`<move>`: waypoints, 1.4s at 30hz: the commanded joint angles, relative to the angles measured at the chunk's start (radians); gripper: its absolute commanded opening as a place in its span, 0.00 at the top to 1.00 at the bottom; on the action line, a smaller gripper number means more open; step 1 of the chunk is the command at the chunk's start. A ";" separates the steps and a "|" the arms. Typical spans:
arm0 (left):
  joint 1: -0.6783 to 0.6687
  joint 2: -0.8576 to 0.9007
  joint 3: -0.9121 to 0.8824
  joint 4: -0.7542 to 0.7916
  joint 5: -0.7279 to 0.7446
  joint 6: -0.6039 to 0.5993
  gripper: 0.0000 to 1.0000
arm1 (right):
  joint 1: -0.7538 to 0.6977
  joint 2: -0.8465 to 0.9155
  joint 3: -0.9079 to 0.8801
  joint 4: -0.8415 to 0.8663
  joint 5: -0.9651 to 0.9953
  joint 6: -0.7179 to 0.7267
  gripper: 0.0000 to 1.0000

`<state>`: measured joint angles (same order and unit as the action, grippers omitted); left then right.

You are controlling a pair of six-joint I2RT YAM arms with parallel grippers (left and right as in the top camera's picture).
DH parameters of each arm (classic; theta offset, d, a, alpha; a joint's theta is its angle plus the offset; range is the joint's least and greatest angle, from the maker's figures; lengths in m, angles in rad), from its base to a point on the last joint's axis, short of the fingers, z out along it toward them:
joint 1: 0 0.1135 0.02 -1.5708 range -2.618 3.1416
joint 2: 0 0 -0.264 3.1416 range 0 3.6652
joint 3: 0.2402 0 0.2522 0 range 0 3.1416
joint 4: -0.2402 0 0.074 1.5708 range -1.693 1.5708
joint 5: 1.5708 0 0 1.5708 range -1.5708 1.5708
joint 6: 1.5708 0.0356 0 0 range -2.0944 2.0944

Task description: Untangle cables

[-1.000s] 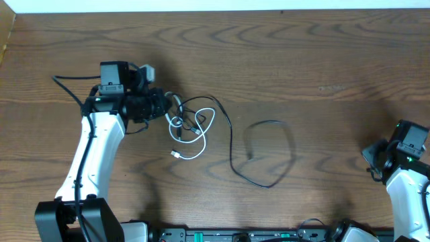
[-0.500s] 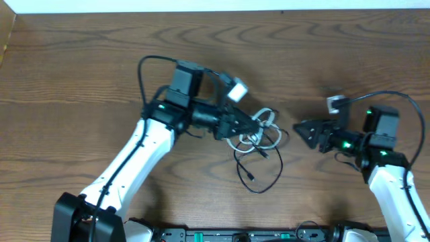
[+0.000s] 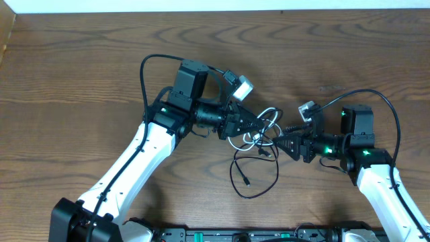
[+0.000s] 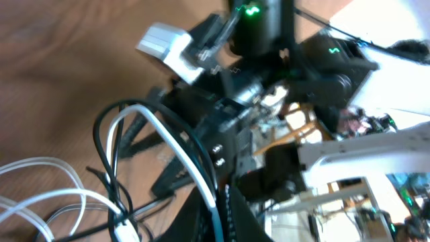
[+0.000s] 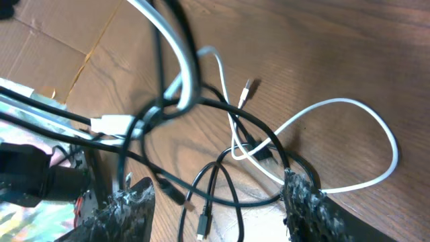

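The black cable is hanging in a tangle with the white cable (image 3: 256,136) at my left gripper. My right gripper should take hold of the black loop (image 5: 243,204) before my left gripper moves back.
The cables are one tangle lifted off the middle of the wooden table. My left gripper (image 3: 261,128) is shut on them; in the left wrist view the white cable (image 4: 171,138) and the black cable (image 4: 101,128) run down into its closed jaws (image 4: 218,208). Loops of white cable (image 3: 270,112) bunch at its tip, and the black cable (image 3: 233,176) hangs down in a long loop toward the front. My right gripper (image 3: 281,142) sits just right of the tangle, open. In its wrist view, strands of black cable (image 5: 259,128) lie between the spread fingers (image 5: 215,205), untouched, and the white cable (image 5: 376,121) loops off to the right.
A cardboard box (image 5: 60,47) shows behind the tangle in the right wrist view, and its edge (image 3: 7,33) at the table's far left. A black equipment rail (image 3: 235,235) runs along the front edge. The thick black arm wires (image 3: 376,101) arch above both wrists.
My left gripper carried the tangle from the table's left to the middle and lifted it. The right arm swung in from the right edge, opened its jaws and closed in on the tangle.
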<state>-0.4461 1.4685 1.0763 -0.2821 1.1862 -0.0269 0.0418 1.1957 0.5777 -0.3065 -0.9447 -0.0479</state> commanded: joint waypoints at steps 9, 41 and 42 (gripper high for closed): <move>0.002 -0.019 0.014 -0.057 -0.164 -0.001 0.93 | 0.007 -0.005 0.002 -0.027 -0.004 -0.014 0.41; 0.021 -0.019 0.014 -0.335 -0.901 -0.061 0.93 | 0.000 -0.005 0.002 -0.309 1.366 0.655 0.99; 0.031 -0.019 0.014 -0.343 -0.911 -0.061 0.93 | -0.024 -0.005 0.002 -0.307 1.365 0.654 0.99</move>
<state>-0.4435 1.4658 1.0782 -0.5877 0.5716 -0.0616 0.0799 1.1957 0.5762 -0.5983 0.0654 0.3859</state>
